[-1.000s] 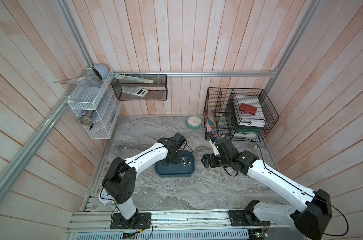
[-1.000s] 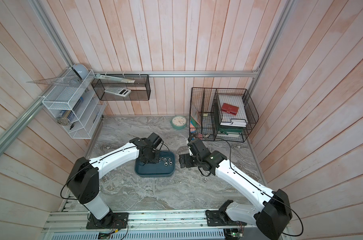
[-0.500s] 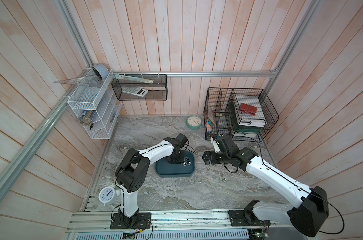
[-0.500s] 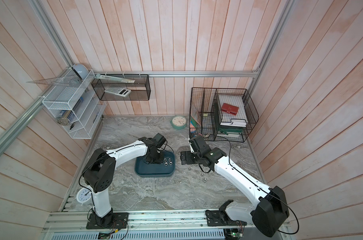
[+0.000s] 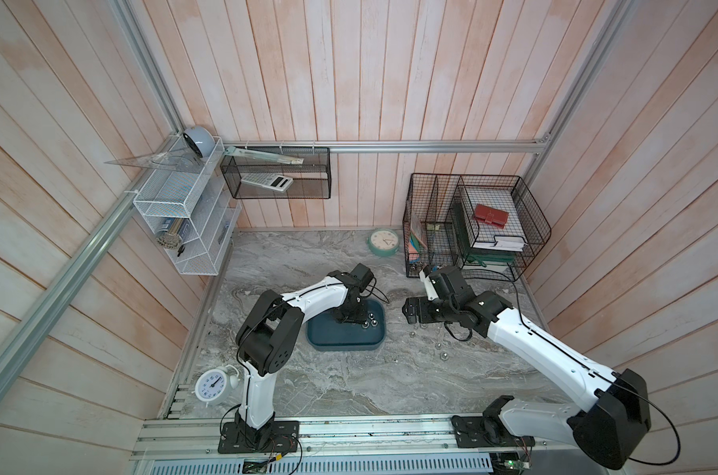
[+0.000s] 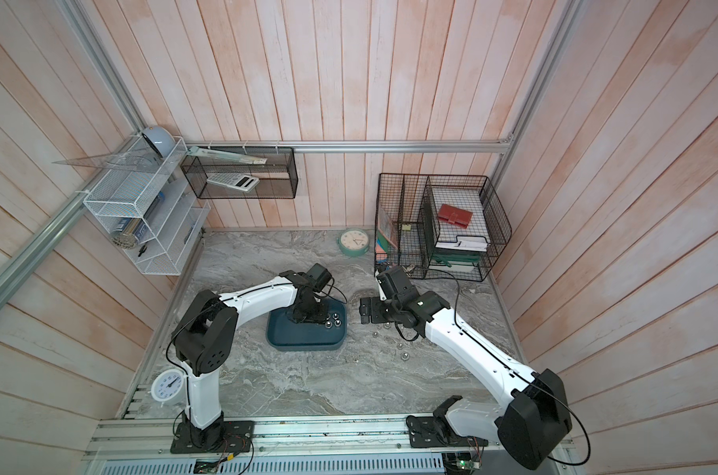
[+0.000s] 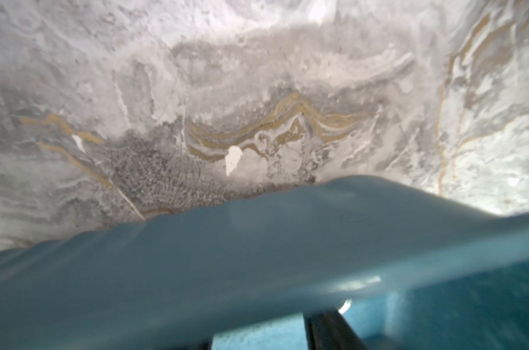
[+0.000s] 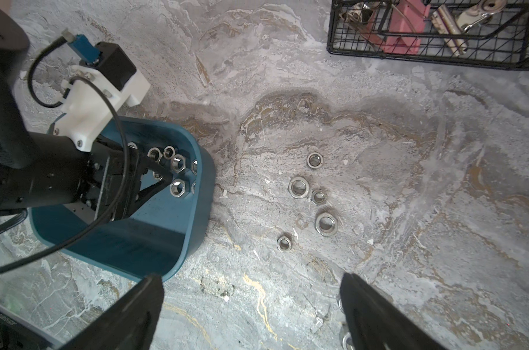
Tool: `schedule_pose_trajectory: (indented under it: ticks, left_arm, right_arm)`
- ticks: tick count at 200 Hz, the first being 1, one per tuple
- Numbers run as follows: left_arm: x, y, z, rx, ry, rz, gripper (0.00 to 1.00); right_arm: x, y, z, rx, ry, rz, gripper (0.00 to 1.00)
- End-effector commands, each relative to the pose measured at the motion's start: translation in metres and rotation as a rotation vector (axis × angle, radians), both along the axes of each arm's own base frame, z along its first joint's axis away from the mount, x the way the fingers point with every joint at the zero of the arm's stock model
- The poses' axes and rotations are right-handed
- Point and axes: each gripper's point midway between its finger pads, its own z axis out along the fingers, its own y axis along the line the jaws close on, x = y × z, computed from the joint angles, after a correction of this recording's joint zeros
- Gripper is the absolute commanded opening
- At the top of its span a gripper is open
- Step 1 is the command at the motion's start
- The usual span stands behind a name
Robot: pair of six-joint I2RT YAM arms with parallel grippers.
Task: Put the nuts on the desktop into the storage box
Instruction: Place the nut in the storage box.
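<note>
My left gripper is reaching into the storage box (image 5: 346,332) and is blocking the way in. It should move out before my right gripper brings the rearmost loose nut (image 8: 314,159) over.
The dark teal storage box (image 5: 341,344) (image 6: 304,342) lies left of middle on the grey marble desktop (image 5: 349,382). My left gripper (image 5: 347,318) (image 7: 263,331) (image 8: 166,178) reaches down into it, open, with only the box floor between its fingers. Several silver nuts (image 5: 371,316) (image 8: 177,162) rest inside by its tips. More nuts (image 8: 298,187) (image 5: 438,345) (image 6: 399,346) lie loose on the desktop right of the box. My right gripper (image 5: 409,313) (image 6: 365,312) (image 8: 251,306) hangs wide open over the marble between the box and these nuts. It holds nothing, and two nuts (image 8: 346,341) sit beside one finger.
Black wire baskets (image 5: 472,230) with papers and clips stand at the back right, close behind my right wrist. A mint-green clock (image 5: 384,242) lies at the back. A white alarm clock (image 5: 213,384) stands front left beside the left arm's base. A white wire rack (image 5: 184,222) hangs on the left wall.
My left gripper has gone from shut to open inside the storage box, and its elbow has swung back, uncovering the white alarm clock. The right gripper has stayed wide open and barely shifted.
</note>
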Motion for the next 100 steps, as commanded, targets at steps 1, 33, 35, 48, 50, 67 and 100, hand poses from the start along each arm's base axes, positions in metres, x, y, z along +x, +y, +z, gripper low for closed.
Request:
schedule_pose_trajectory:
  ticks: [1, 33, 35, 48, 50, 67, 100]
  left_arm:
    - [0.003, 0.001, 0.028, -0.029, -0.041, 0.007, 0.6]
    - [0.01, 0.013, 0.063, -0.068, -0.1, 0.049, 0.88]
    - [0.011, 0.014, 0.066, -0.073, -0.104, 0.054, 0.91]
    - [0.017, 0.019, 0.081, -0.105, -0.129, 0.077, 0.99]
    - [0.018, 0.02, 0.083, -0.11, -0.135, 0.082, 1.0]
    - [0.027, 0.028, 0.104, -0.15, -0.177, 0.122, 1.0]
    - [0.042, 0.05, 0.135, -0.223, -0.265, 0.24, 1.0]
  right_arm:
    - [0.006, -0.01, 0.002, -0.022, 0.003, -0.058, 0.98]
    - [0.014, -0.025, -0.005, -0.043, 0.027, -0.135, 0.98]
    - [0.015, -0.026, -0.006, -0.045, 0.03, -0.139, 0.98]
    - [0.019, -0.029, -0.01, -0.06, 0.045, -0.15, 0.98]
    - [0.02, -0.03, -0.01, -0.064, 0.048, -0.153, 0.98]
    - [0.025, -0.033, -0.018, -0.096, 0.082, -0.158, 0.98]
    - [0.034, -0.033, -0.037, -0.134, 0.16, -0.171, 0.85]
